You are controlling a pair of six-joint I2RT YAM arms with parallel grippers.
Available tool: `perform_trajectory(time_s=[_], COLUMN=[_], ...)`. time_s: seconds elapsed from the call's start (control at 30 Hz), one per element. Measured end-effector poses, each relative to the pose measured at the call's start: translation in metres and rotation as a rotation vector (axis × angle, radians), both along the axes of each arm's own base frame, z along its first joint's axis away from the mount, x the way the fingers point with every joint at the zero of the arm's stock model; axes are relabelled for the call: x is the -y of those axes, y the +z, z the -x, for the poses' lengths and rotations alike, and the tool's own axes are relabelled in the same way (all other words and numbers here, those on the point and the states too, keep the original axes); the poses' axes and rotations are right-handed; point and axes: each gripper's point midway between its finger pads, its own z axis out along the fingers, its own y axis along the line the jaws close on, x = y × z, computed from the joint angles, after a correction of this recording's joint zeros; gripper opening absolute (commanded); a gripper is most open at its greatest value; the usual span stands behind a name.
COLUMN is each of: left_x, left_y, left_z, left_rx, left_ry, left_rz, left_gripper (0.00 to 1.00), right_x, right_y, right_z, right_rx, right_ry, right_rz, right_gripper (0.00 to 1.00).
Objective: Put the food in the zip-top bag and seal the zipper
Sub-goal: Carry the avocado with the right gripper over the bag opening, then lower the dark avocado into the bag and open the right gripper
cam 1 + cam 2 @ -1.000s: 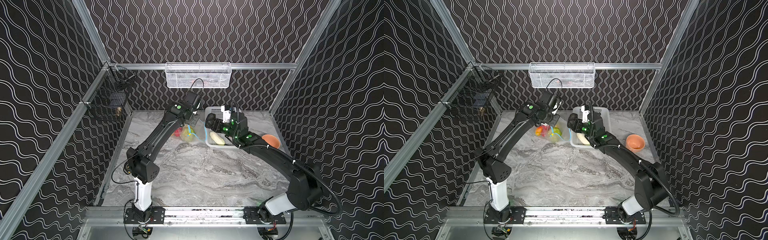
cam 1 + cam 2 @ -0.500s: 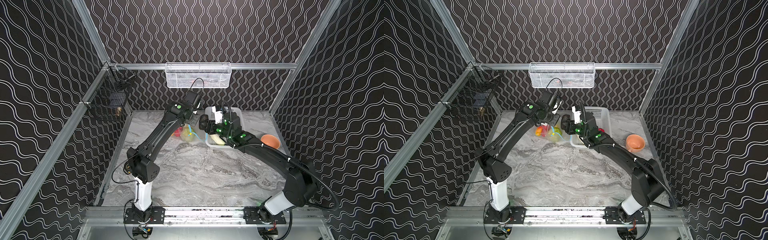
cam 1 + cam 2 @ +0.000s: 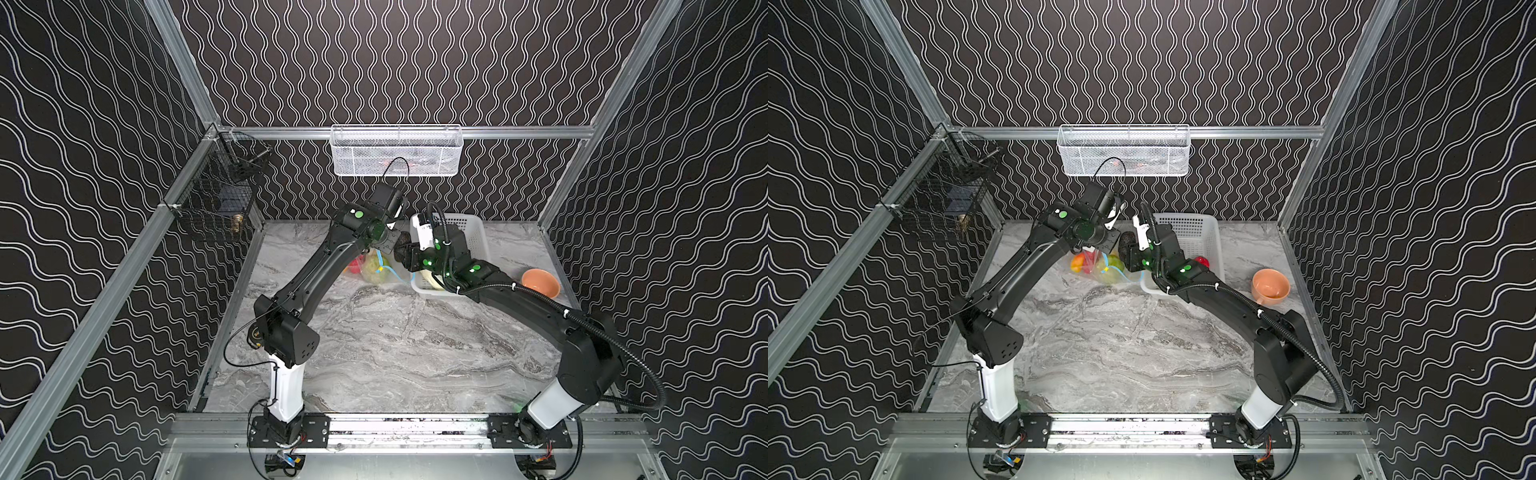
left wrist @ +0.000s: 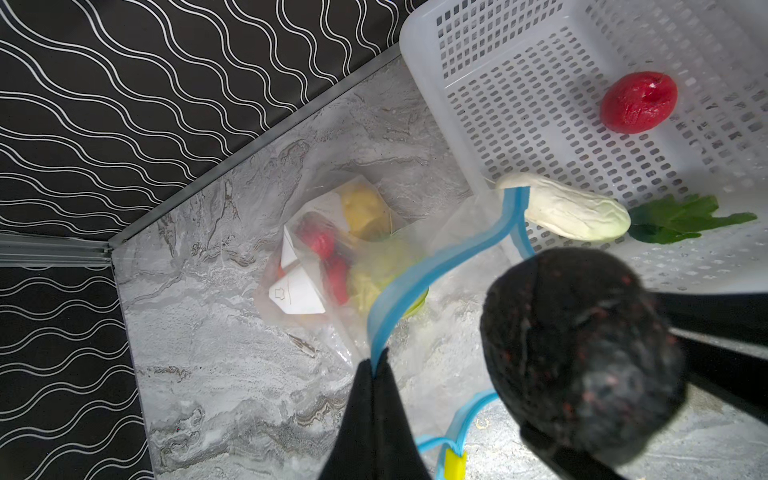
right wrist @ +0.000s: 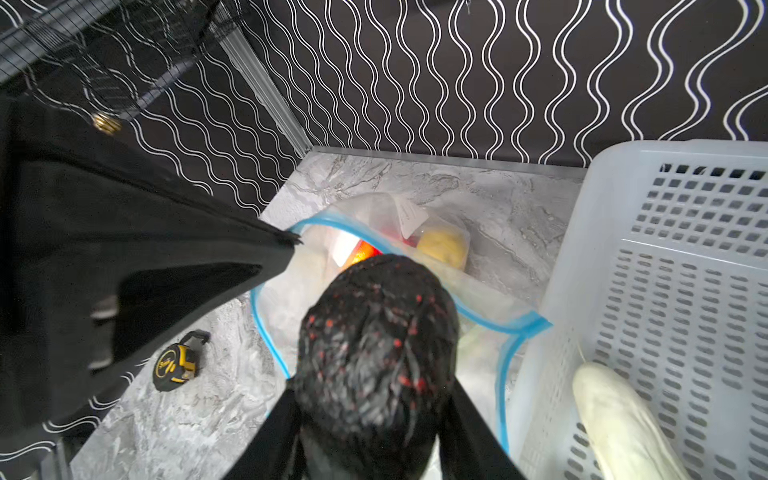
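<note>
The dark oval faces the bag's wide opening, so the robot's right gripper keeps moving it in past the blue zipper and next lets it go there.
The clear zip-top bag lies on the marble floor beside the basket, in both top views. It holds red pieces, a yellow potato and a green cabbage. My left gripper is shut on the blue zipper and lifts one lip, so the mouth gapes. The yellow slider sits at the strip's end. My right gripper is shut on the dark oval, which hangs over the bag's mouth.
The white perforated basket holds a white long vegetable, a red piece and green leaves. An orange bowl stands to its right. A tape measure lies left of the bag.
My right gripper has carried the dark oval leftward from above the basket to the bag's mouth. The left arm has kept its hold and place.
</note>
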Motion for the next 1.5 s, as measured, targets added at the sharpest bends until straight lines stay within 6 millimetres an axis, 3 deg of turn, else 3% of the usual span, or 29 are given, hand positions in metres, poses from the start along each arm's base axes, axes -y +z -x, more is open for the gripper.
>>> perform_trajectory(time_s=[0.37,1.1,1.33,1.5], left_x=[0.0,0.0,0.0,0.0], left_y=[0.0,0.006,0.005,0.005], left_z=[0.0,0.0,0.001,0.001], left_rx=[0.001,0.011,0.008,0.005], left_ry=[0.0,-0.001,-0.002,-0.003], left_rz=[0.001,0.008,0.007,0.007], left_gripper=[0.0,0.0,0.0,0.0], right_x=[-0.003,-0.019,-0.028,-0.031], right_y=[-0.025,-0.045,-0.043,-0.041], right_z=[-0.008,-0.022,-0.027,-0.03], right_rx=[-0.018,-0.07,-0.088,-0.105], right_ry=[0.0,0.009,0.011,0.003], right_rz=[0.056,0.094,0.078,0.067], right_gripper=[0.32,0.43,0.66,0.77])
